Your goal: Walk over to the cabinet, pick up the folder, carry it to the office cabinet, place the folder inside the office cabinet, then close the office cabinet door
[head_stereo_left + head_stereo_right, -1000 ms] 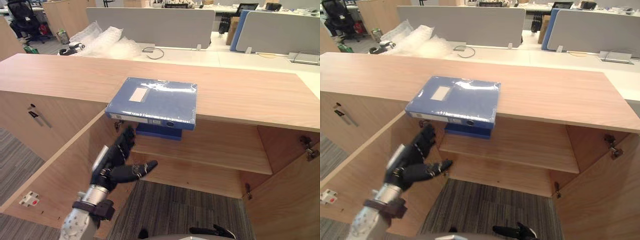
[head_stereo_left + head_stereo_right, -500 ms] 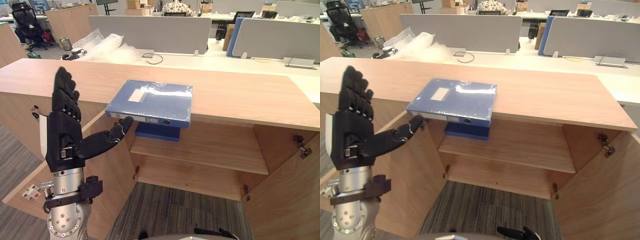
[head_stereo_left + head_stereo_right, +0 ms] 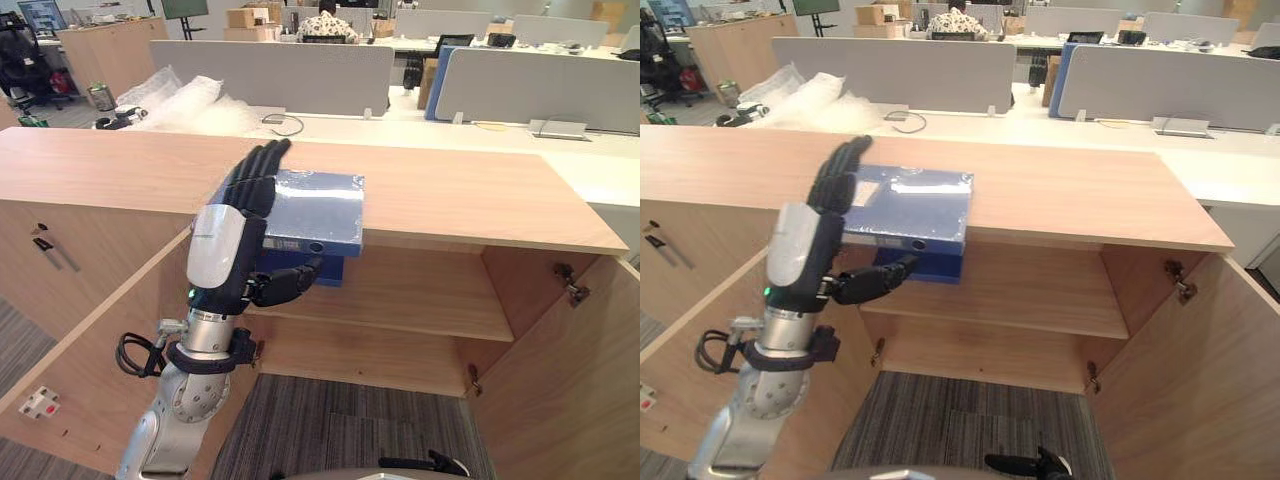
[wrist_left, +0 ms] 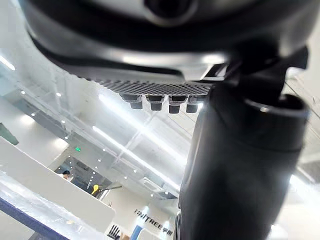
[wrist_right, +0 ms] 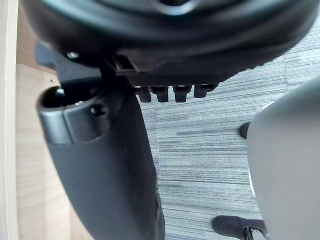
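The folder (image 3: pixel 316 208) will keep its flat shape when I carry it by one side, because the overhanging front edge (image 3: pixel 316 246) is thick, straight and boxy.
A blue folder (image 3: pixel 318 207) in clear plastic lies flat on the wooden cabinet top (image 3: pixel 460 195), its front edge overhanging the open compartment. My left hand (image 3: pixel 225 250) is raised in front of the folder's left part. It is open, with straight fingers reaching up over the folder's top and the thumb (image 3: pixel 290 283) pointing under its front edge. I cannot tell whether it touches the folder. A second blue folder (image 3: pixel 943 267) lies on the shelf (image 3: pixel 420 295) just below. My right hand (image 5: pixel 115 165) hangs open over the grey carpet beside a wooden panel.
Both cabinet doors stand open, the left door (image 3: pixel 95 335) and the right door (image 3: pixel 565 385). Behind the cabinet is a white desk with bubble wrap (image 3: pixel 190 95), a cable (image 3: pixel 285 122) and grey partitions (image 3: pixel 270 75).
My left hand has risen from below the folder's front edge to the folder's left part, fingers over its top. The camera has also shifted.
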Controlling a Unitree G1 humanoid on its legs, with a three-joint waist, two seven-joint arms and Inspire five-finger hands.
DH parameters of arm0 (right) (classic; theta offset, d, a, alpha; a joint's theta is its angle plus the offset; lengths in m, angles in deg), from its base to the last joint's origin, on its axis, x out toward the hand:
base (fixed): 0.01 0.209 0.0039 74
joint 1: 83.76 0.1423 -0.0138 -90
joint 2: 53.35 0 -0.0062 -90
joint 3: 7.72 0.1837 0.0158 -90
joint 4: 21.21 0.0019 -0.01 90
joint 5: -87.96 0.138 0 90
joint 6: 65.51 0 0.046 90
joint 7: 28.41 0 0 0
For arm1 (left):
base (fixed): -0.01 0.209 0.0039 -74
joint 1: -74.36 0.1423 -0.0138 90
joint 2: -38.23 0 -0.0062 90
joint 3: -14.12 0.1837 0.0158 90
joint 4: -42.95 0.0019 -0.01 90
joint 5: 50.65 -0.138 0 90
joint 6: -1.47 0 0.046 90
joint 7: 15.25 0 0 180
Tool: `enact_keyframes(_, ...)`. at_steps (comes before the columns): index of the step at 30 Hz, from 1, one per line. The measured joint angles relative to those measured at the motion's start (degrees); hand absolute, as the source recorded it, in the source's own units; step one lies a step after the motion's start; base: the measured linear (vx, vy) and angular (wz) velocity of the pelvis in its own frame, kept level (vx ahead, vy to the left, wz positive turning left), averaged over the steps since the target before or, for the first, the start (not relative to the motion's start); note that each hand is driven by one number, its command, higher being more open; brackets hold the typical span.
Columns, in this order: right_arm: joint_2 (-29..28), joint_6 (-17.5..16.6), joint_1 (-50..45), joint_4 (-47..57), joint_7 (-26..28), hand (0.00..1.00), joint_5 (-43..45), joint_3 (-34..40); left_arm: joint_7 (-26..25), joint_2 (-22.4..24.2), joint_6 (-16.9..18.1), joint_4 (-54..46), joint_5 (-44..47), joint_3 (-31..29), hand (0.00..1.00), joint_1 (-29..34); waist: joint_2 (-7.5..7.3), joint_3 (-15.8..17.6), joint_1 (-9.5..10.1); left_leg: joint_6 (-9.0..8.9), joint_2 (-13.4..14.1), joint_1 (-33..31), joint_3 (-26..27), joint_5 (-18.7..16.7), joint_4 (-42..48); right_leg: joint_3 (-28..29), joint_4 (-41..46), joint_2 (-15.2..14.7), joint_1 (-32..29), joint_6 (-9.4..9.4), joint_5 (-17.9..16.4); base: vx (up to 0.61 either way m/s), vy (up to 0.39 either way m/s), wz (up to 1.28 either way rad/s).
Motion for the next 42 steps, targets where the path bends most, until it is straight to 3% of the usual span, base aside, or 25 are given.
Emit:
enact_keyframes(14, 0.24, -0.68, -0.80, 1.42, 0.13, 1.00, -1.89, -0.16, -0.27, -6.76, -2.72, 13.56, -11.67, 0.44, 1.00, -8.27, 0.35, -0.73, -0.25, -0.08, 0.45, 0.65, 1.02, -0.05, -0.27, 0.96, 0.02, 0.26, -0.03, -0.25, 0.18, 0.00, 0.001, -0.02)
enact_keyframes(28, 0.37, -0.67, -0.88, 2.27, 0.03, 1.00, -2.16, -1.77, -0.23, -7.10, -7.06, 27.33, -11.68, 2.02, 1.00, -15.43, 0.36, -0.71, -0.93, -0.34, 0.48, 1.22, 2.25, -0.26, -0.31, 1.91, -0.73, 0.13, 0.29, 0.03, 0.36, 0.01, 0.004, -0.03)
enact_keyframes(36, 0.35, -0.93, -0.25, 2.29, -0.01, 1.00, -2.12, -3.77, 0.26, -7.11, -7.12, 34.96, -11.71, 6.43, 1.00, -18.93, 0.21, -0.53, -2.66, -0.46, 0.58, 1.92, 2.83, -0.55, -0.33, 2.49, -0.96, 0.11, 0.63, 0.10, 0.43, 0.00, 0.004, -0.04)
enact_keyframes(42, 0.32, -0.98, -0.14, 2.13, -0.02, 1.00, -2.11, -3.76, 0.26, -7.14, -7.33, 38.87, -13.35, 7.12, 1.00, -21.29, 0.11, -0.46, -2.84, -0.49, 0.59, 1.98, 3.07, -0.69, -0.33, 2.68, -1.06, 0.10, 0.62, 0.12, 0.45, 0.00, 0.002, -0.01)
